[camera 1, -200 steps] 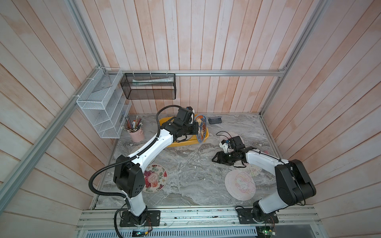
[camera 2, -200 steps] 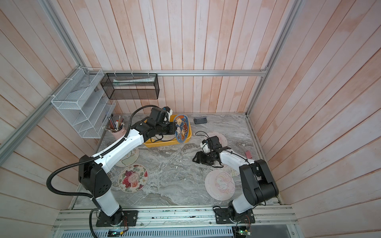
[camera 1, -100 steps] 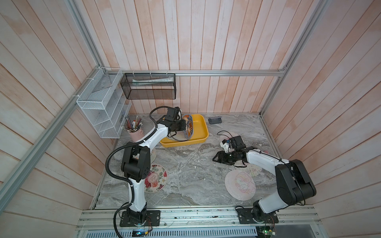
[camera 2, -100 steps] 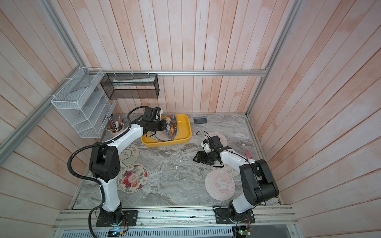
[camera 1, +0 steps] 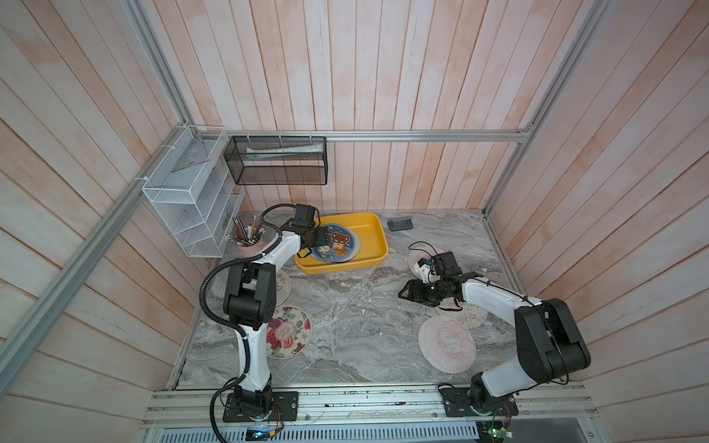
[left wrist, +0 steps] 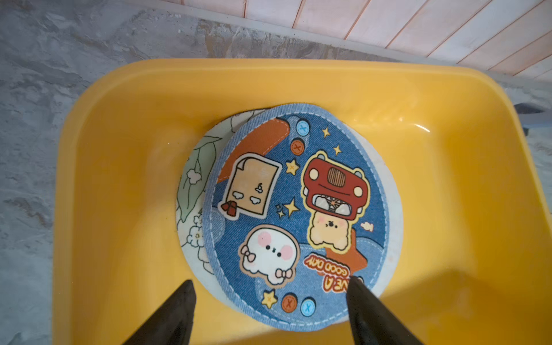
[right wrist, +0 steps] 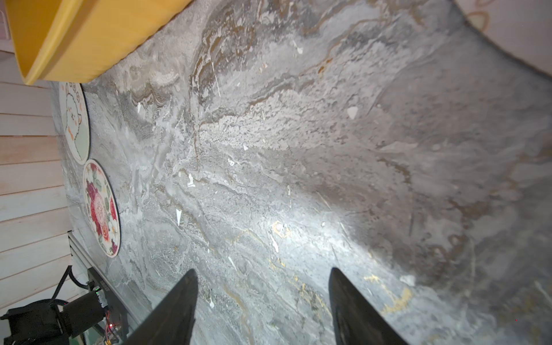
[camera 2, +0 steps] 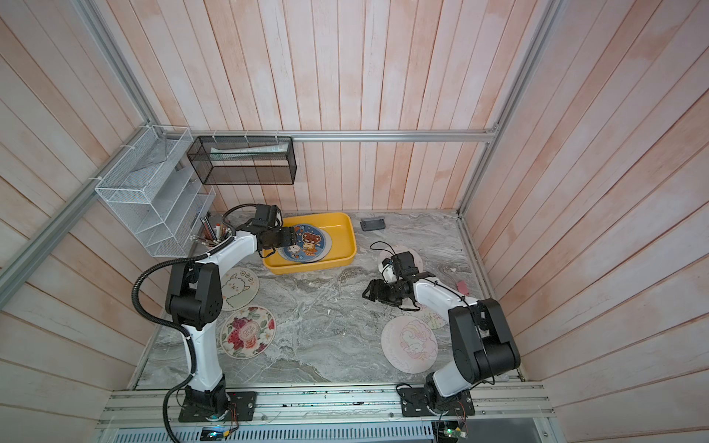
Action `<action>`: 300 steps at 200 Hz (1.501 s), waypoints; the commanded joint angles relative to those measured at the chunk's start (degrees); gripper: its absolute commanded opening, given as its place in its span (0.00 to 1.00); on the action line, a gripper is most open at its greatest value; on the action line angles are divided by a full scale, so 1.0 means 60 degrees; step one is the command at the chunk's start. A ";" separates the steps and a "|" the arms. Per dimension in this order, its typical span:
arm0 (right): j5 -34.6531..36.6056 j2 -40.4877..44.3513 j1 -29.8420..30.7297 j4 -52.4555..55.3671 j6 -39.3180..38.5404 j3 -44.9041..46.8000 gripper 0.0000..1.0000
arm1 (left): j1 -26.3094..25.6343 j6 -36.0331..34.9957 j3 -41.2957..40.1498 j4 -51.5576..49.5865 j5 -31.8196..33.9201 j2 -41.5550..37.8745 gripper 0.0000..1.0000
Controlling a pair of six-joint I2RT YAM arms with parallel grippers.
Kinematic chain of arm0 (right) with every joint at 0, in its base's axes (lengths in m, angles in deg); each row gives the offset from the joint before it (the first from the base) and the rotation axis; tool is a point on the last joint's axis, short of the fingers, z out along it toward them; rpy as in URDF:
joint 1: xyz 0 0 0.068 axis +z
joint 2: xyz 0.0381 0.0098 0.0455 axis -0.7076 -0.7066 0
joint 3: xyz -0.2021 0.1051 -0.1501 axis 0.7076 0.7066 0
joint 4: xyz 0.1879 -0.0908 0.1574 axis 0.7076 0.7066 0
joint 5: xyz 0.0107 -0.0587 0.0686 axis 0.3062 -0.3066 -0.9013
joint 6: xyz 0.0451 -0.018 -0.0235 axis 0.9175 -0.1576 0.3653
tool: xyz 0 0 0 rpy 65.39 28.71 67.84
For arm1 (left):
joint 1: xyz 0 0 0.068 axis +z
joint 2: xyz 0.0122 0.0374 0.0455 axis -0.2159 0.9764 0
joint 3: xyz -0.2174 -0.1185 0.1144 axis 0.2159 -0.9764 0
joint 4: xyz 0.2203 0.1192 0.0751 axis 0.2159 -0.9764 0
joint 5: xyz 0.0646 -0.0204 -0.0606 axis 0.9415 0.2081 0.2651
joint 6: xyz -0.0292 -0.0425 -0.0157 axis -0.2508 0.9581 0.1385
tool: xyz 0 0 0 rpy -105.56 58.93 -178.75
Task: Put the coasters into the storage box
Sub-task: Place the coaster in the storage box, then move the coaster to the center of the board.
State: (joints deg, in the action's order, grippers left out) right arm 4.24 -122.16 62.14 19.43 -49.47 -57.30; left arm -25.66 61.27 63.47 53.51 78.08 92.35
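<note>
The coaster behind my right gripper's wrist is far away from my left gripper, so my right gripper should first push the coaster's outer edge toward my left gripper.
The yellow storage box (camera 1: 378, 230) (camera 2: 347, 230) (left wrist: 119, 179) stands at the back of the table. A blue cartoon coaster (camera 1: 339, 243) (camera 2: 309, 241) (left wrist: 298, 209) lies flat in it on a cream leaf-print coaster (left wrist: 194, 179). My left gripper (camera 1: 320, 239) (camera 2: 287, 236) (left wrist: 270, 280) hovers open over the blue one's near edge, holding nothing. My right gripper (camera 1: 406, 293) (camera 2: 368, 291) (right wrist: 263, 270) is open and empty, low over bare marble. On the table lie an alpaca coaster (camera 2: 239, 287) (right wrist: 74, 119), a floral coaster (camera 1: 287, 331) (right wrist: 101, 209) and a pink unicorn coaster (camera 1: 447, 343) (camera 2: 410, 343).
Two more coasters lie partly under the right arm (camera 1: 474, 316) and behind its wrist (camera 2: 418, 261). A pink pen cup (camera 1: 249, 243), a white wire rack (camera 1: 192, 214) and a black mesh basket (camera 1: 276, 161) sit at the back left. A dark device (camera 1: 399, 223) lies beside the box.
The left gripper carried the blue coaster on edge leftward over the box, then opened; the coaster now lies flat inside. The right gripper opened slightly wider; its arm stayed put.
</note>
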 commanded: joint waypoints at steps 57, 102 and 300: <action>0.2140 0.0417 -0.1537 0.1304 -0.0507 -0.0307 0.83 | -0.0364 0.0360 -0.1020 0.0415 -0.0443 -0.1375 0.88; 0.3312 -0.0773 -0.2772 0.1594 -0.1169 -0.2005 0.88 | -0.1008 0.1131 -0.2105 0.1130 -0.1372 -0.2421 0.95; 0.2025 -0.6647 -0.3745 0.0928 -0.1070 -0.7688 0.51 | -0.2020 0.2249 -0.4053 0.1961 -0.2041 -0.3487 1.00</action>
State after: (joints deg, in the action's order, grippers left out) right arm 20.37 -159.27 40.00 21.94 -55.26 -100.60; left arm -37.57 74.58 40.06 64.11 66.72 72.88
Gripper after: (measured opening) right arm 0.511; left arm 0.997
